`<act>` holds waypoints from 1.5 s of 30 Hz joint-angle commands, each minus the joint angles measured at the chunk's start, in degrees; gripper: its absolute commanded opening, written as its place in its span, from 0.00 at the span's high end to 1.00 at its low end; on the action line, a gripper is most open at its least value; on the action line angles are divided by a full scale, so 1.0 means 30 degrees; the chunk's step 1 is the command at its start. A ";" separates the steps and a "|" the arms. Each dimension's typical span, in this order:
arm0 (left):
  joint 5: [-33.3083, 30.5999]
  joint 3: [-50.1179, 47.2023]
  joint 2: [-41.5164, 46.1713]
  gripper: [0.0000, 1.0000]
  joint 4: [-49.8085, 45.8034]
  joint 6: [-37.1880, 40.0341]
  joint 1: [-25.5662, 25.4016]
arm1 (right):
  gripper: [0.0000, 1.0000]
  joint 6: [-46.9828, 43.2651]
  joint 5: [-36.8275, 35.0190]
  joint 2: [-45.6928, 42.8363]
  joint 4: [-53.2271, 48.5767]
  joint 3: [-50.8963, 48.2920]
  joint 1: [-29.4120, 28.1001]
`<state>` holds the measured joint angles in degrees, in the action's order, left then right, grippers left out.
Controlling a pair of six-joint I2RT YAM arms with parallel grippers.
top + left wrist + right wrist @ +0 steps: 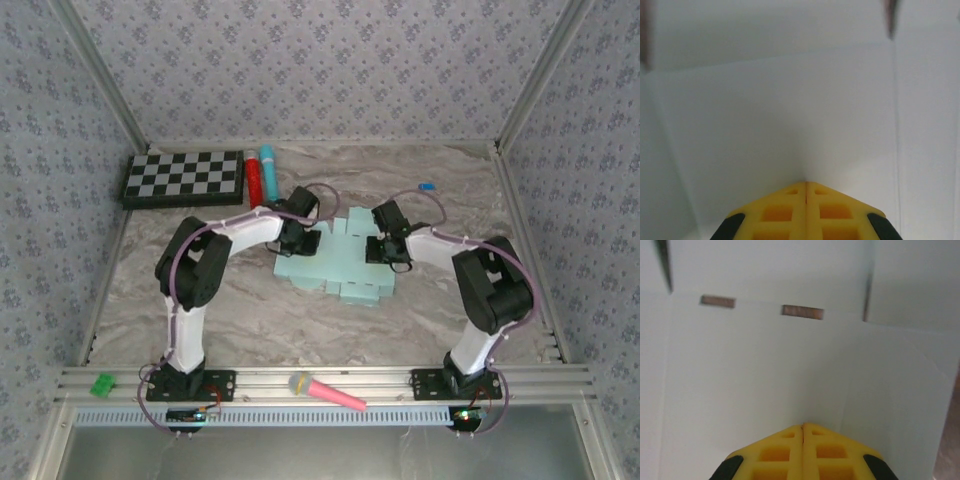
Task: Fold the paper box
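The far flap of the paper box (361,218) sits by my right gripper. I should turn the flat sheet (338,264) with both grippers before my left gripper takes that flap.
The paper box (340,265) lies as a flat pale aqua die-cut sheet with flaps and tabs in the middle of the table. My left gripper (300,240) rests on its left part, and my right gripper (388,250) on its right part. In the left wrist view the yellow fingertips (806,184) are pressed together, tips touching the pale card (790,110). In the right wrist view the yellow fingertips (803,426) are likewise closed with their tips on the sheet (765,370), near two small slots (802,312). Nothing is held between either pair.
A checkerboard (184,178) lies at the back left, with a red cylinder (254,178) and a turquoise marker (268,170) beside it. A small blue piece (426,186) sits at the back right. A pink microphone (325,391) and a green clip (102,384) rest on the front rail.
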<state>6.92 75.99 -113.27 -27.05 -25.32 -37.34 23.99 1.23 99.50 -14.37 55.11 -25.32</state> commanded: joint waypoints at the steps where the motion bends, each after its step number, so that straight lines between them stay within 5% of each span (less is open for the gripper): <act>1: 0.0237 -0.1559 0.1314 1.00 0.1165 -0.1894 -0.0970 | 0.98 -0.0824 0.0292 0.1535 -0.1039 0.1430 -0.0346; 12: 0.0209 -0.2960 0.3826 1.00 0.1216 -0.2355 -0.1850 | 0.97 -0.2173 0.0719 0.3874 -0.3100 0.7185 -0.0898; 27: -0.0748 -0.2128 0.2330 1.00 0.0270 0.1087 0.0260 | 0.97 0.1846 -0.0716 0.1051 -0.2684 0.2773 -0.1013; 32: -0.0823 -0.4175 0.3118 1.00 0.0708 0.0365 0.0089 | 0.98 0.2303 -0.0918 0.1650 -0.2107 0.2181 -0.1163; 45: -0.1485 -0.6113 0.4667 1.00 0.1493 -0.3238 -0.2314 | 0.96 -0.0275 -0.1078 0.5303 -0.3626 0.7250 -0.1638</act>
<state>2.87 58.33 -100.40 -22.09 -31.66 -43.09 26.39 -1.78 112.95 -21.78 74.39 -29.52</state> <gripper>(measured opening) 0.052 0.054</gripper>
